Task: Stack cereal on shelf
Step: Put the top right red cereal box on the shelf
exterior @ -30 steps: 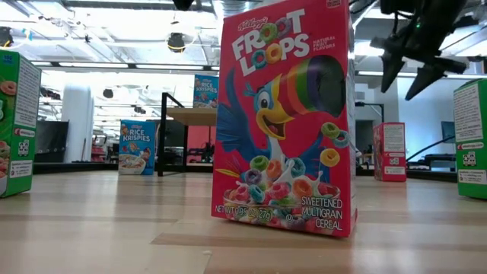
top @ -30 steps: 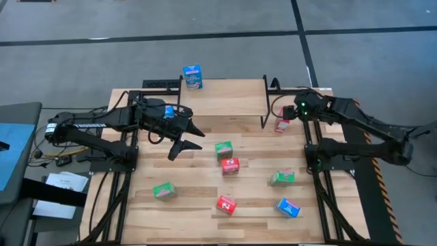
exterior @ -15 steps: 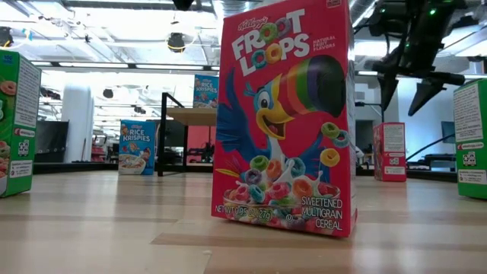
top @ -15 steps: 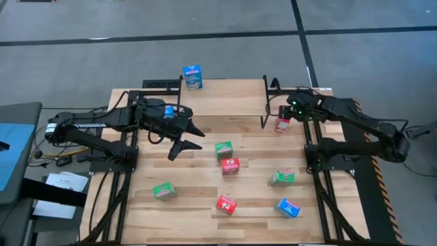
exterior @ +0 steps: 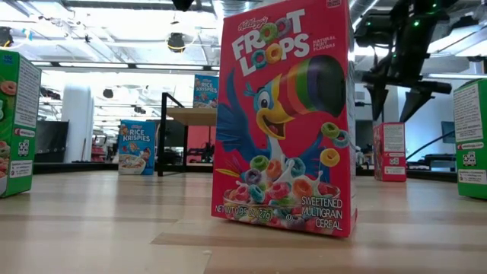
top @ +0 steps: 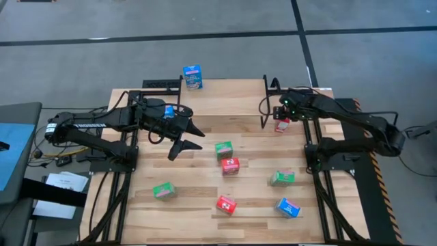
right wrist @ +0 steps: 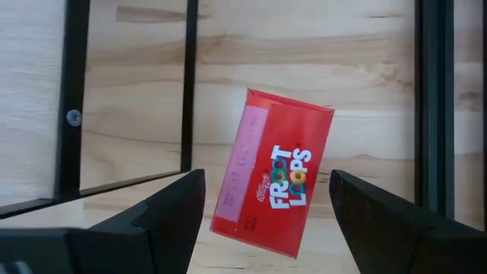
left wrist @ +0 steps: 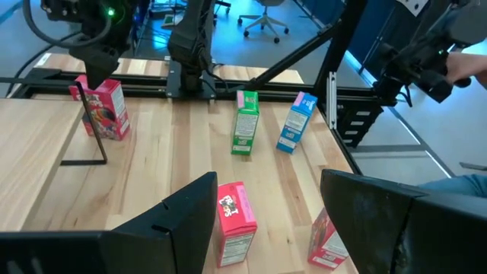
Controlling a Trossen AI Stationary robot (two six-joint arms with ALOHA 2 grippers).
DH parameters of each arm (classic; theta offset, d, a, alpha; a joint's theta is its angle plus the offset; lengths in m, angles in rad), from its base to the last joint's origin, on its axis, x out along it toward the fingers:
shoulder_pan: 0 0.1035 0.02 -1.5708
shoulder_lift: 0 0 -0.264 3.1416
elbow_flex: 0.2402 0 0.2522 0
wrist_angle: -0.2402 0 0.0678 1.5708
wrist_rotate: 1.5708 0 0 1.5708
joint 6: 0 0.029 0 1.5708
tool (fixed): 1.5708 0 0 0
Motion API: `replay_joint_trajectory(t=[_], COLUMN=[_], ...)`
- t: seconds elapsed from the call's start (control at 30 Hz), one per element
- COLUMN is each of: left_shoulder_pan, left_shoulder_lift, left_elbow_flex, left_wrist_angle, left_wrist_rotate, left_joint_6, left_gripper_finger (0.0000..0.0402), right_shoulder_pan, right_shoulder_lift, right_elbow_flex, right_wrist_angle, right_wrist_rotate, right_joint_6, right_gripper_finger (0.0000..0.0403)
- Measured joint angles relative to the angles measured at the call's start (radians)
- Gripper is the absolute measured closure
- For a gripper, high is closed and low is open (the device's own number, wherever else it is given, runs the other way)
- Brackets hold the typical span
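Observation:
I expect the box [top: 282,126] to pinch inward and stay crooked when I grip and lift it, because the red cereal box's folded top [right wrist: 272,173] is slanted between my fingers.
My right gripper [top: 280,115] hangs open just above a red cereal box [top: 280,125] that stands upright on the table beside the shelf's right legs. Its two fingers stand either side of the box [right wrist: 272,175] without touching it. The low view shows this gripper [exterior: 394,103] clear above the box top [exterior: 390,151]. The shelf [top: 225,96] carries one blue box [top: 192,77] on its far left corner. My left gripper [top: 184,141] waits open over the table near the shelf's left end, with nothing between its fingers [left wrist: 268,183].
Loose upright boxes stand on the table: green [top: 223,148], red [top: 230,165], green [top: 281,178], green [top: 163,190], red [top: 226,203], blue [top: 287,207], and a blue one [top: 168,111] under my left arm. Black shelf legs [right wrist: 186,84] stand close beside the red box.
My right gripper has come down and toward the table's left, closing in over the red box by the shelf's right legs, and has tipped a little. Its fingers have stayed open. The boxes have not moved.

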Motion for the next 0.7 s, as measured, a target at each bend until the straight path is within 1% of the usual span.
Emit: replay_joint_trajectory(t=[0.27, 0.43, 0.53, 0.7], left_shoulder_pan=[0.0, 0.0, 0.0, 0.0], left_shoulder_lift=[0.0, 0.0, 0.0, 0.0], left_elbow_flex=[0.0, 0.0, 0.0, 0.0], left_wrist_angle=[0.0, -0.004, -0.004, -0.004], left_wrist_rotate=[0.0, 0.0, 0.0, 0.0], left_joint_6=[0.0, 0.0, 0.0, 0.0], left_gripper_finger=[0.0178, 0.0178, 0.0178, 0.0178], right_shoulder_pan=[0.0, 0.0, 0.0, 0.0], right_shoulder_lift=[0.054, 0.067, 0.067, 0.066], right_elbow_flex=[0.0, 0.0, 0.0, 0.0], right_wrist_angle=[0.0, 0.0, 0.0, 0.0], right_wrist_rotate=[0.0, -0.005, -0.011, -0.013], right_joint_6=[-0.004, -0.021, -0.022, -0.021], right_gripper_finger=[0.0097, 0.0098, 0.011, 0.0144])
